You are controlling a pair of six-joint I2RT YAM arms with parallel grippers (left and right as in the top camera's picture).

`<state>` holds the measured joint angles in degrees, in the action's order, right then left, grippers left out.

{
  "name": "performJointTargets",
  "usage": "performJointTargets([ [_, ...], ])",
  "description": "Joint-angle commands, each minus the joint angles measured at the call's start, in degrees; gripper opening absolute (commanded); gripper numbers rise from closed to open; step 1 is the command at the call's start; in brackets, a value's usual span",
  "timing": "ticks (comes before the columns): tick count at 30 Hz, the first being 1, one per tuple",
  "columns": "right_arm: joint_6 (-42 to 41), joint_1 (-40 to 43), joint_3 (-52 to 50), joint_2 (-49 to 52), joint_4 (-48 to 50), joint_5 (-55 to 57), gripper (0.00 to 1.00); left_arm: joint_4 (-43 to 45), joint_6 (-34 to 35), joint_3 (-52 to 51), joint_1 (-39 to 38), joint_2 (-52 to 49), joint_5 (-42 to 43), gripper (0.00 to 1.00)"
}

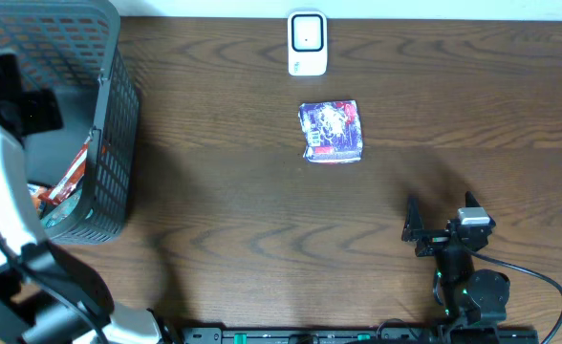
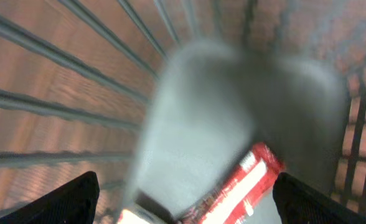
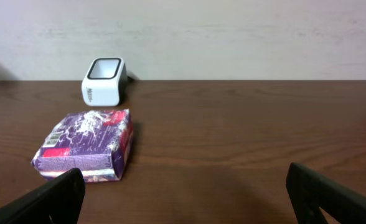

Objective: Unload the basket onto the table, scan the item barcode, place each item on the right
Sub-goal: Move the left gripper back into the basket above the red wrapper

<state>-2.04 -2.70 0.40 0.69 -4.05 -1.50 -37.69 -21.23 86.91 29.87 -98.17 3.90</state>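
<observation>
The red and white packet's end is clear of its neighbours under my open left gripper, so I should go on moving down until my fingers close around it.
A purple packet lies flat on the table just in front of the white scanner; both also show in the right wrist view, the packet at the left and the scanner behind it. My right gripper rests open near the front edge, right of the packet, with nothing between its fingers. My left gripper hangs open inside the grey basket, above a red and white packet. That view is blurred.
The basket stands at the table's far left and holds a red packet among other items. Its mesh walls surround the left gripper. The left arm reaches over the basket's front side.
</observation>
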Motion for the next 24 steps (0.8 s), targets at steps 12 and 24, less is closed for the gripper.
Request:
performJointTargets([
  [12,0.85,0.42,-0.09,-0.31,-0.24,0.31,0.99,-8.74,10.19,0.20,-2.23,-10.21,0.22,0.84],
  [24,0.85,0.42,-0.09,-0.31,-0.24,0.31,0.99,-9.99,11.39,-1.64,-3.23,-12.31,0.15,0.80],
])
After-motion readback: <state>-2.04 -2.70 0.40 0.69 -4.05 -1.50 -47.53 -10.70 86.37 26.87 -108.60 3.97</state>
